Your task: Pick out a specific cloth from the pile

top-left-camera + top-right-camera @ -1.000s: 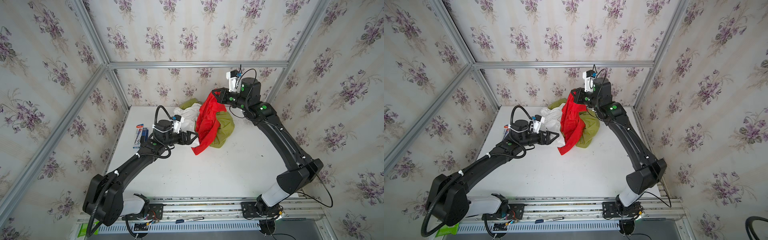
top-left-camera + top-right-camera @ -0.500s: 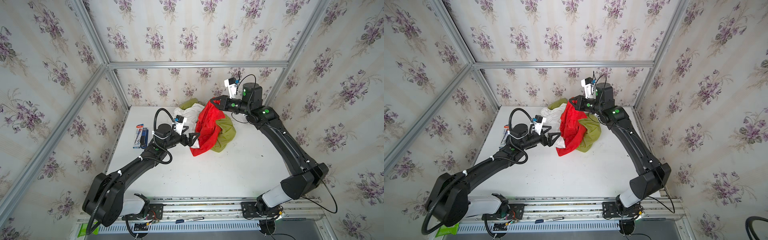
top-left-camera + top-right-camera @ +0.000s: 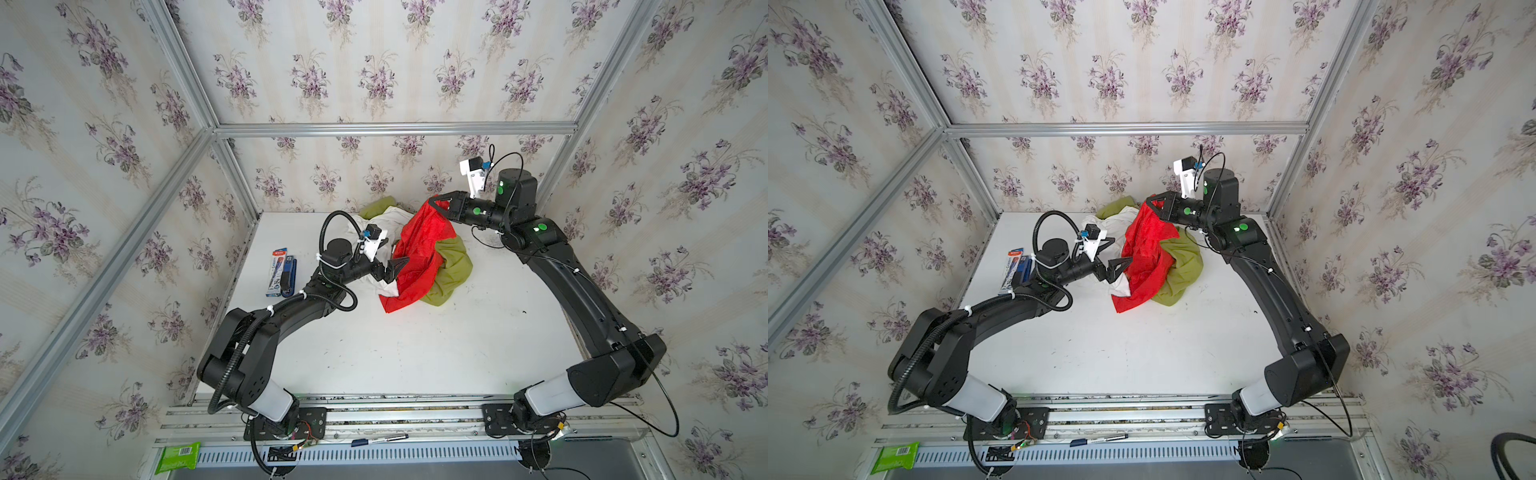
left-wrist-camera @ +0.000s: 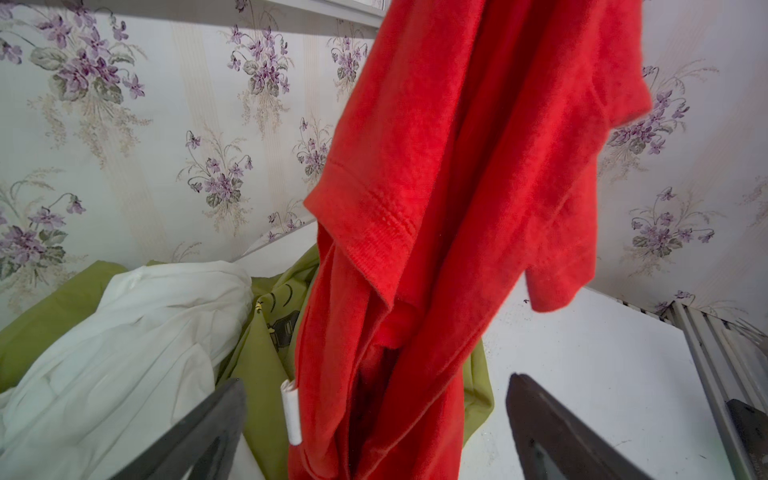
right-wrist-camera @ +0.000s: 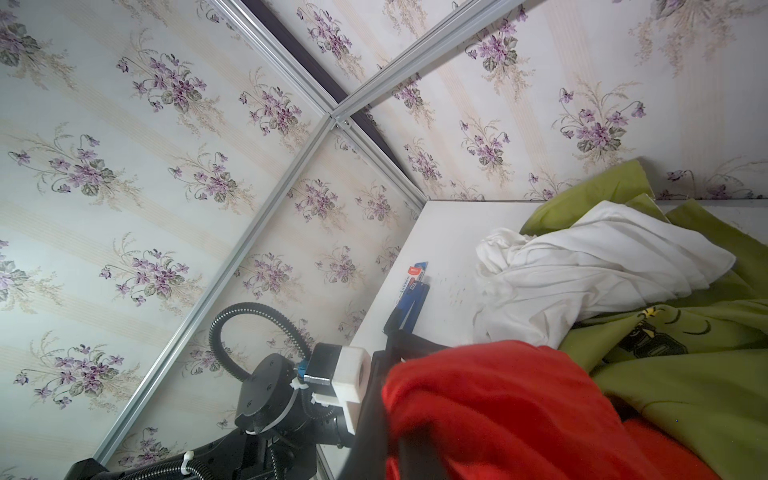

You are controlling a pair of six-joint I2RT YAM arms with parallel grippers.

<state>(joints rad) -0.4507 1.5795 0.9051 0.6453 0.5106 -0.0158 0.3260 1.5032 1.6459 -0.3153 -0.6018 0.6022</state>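
I should keep moving forward until my left gripper's fingers can close on the side of the red cloth, as the cloth's hanging folds are in line with those open fingers.
The red cloth hangs from my right gripper, which is shut on its top corner above the back of the table. Its lower end drapes onto the pile. The pile's white cloth and olive-green cloth lie under and behind it. My left gripper is open right beside the hanging fabric. In the left wrist view the red cloth with its white label hangs between the spread fingers. The right wrist view shows the red cloth bunched at the gripper.
A blue stapler and a pen pack lie near the table's left edge. Papered walls with metal frames close the back and both sides. A marker and a green packet rest on the front rail.
My left gripper has moved forward to the hanging red cloth. My right gripper has shifted slightly right and lower with the cloth still in it.
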